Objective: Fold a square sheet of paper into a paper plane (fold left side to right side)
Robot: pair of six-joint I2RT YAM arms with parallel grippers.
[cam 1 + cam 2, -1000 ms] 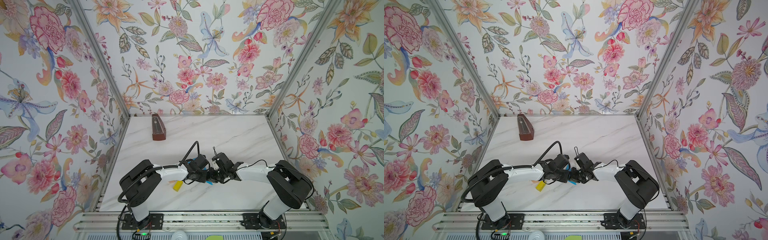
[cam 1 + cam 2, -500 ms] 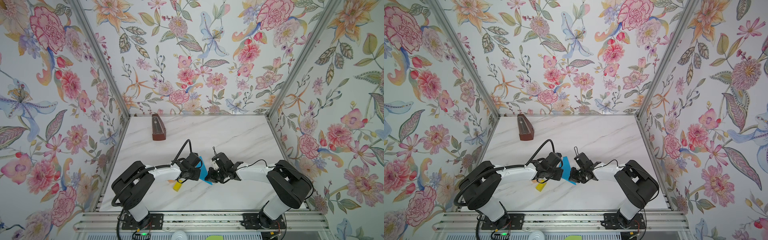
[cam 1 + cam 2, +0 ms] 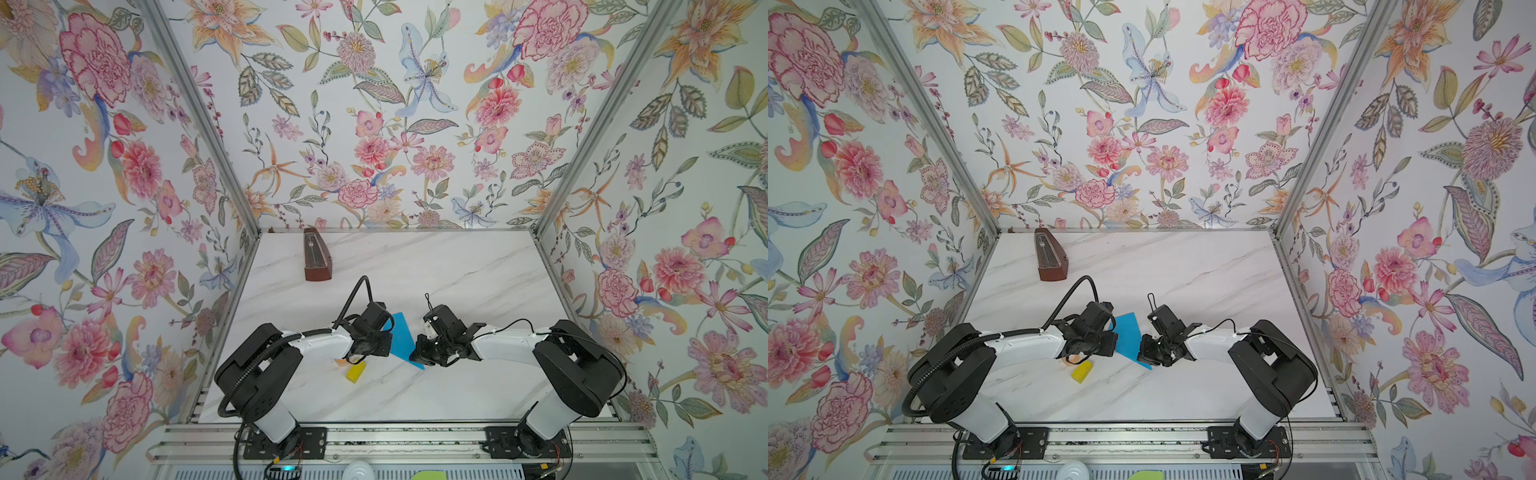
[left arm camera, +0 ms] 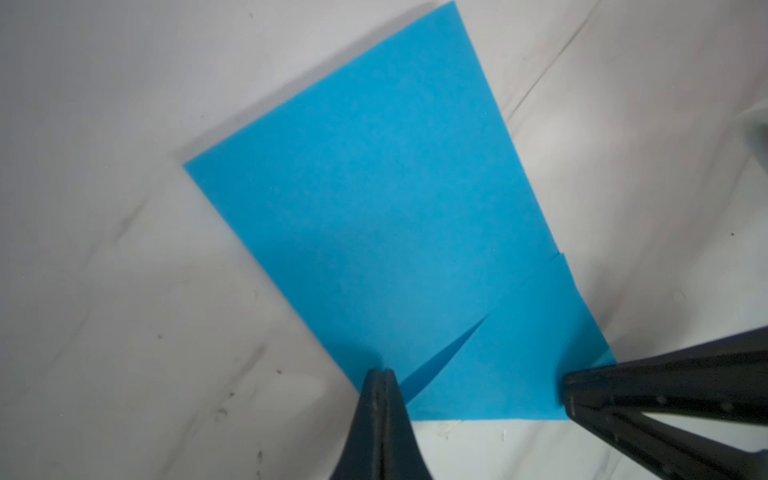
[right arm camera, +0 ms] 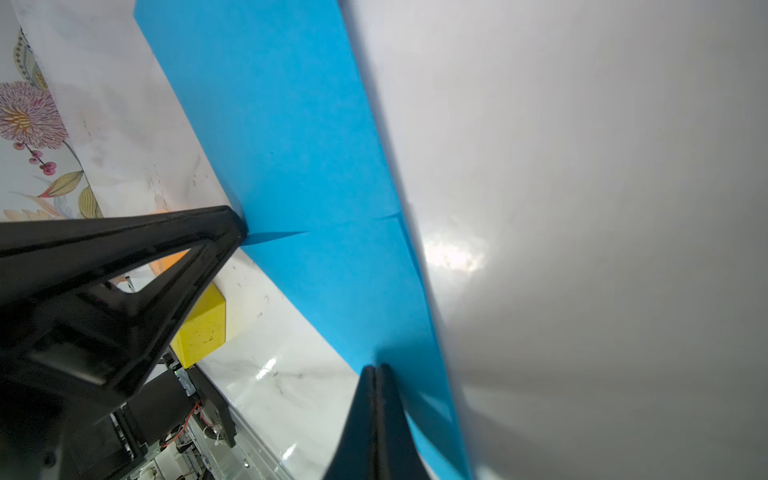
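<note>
My left gripper should press on the paper's edge (image 4: pixel 345 360) and swing the paper straight before folding, because the paper's far end (image 3: pixel 397 318) slants away from my right gripper.
The square sheet of paper (image 3: pixel 401 336) (image 3: pixel 1127 332) lies flat on the marble table between my two grippers. It is folded into a bright blue shape that narrows to a point toward the front. In the left wrist view the paper (image 4: pixel 395 208) shows a loose flap edge beside my left gripper (image 4: pixel 383 372), which is shut with its tips down on the paper's left edge. My right gripper (image 5: pixel 376 368) is also shut, and its tips rest on the paper (image 5: pixel 291 145) near the pointed end. Both top views show the left gripper (image 3: pixel 386 345) and right gripper (image 3: pixel 415 353) flanking the sheet.
A small yellow block (image 3: pixel 356 371) (image 3: pixel 1081 371) sits just in front of the left wrist, with something orange (image 3: pixel 340 361) beside it. A brown wooden metronome (image 3: pixel 316 257) stands at the back left. Floral walls close in the marble table (image 3: pixel 457 270) on three sides.
The left gripper has drawn back to the left, uncovering the blue paper that both grippers hid a second ago. The right gripper has barely moved.
</note>
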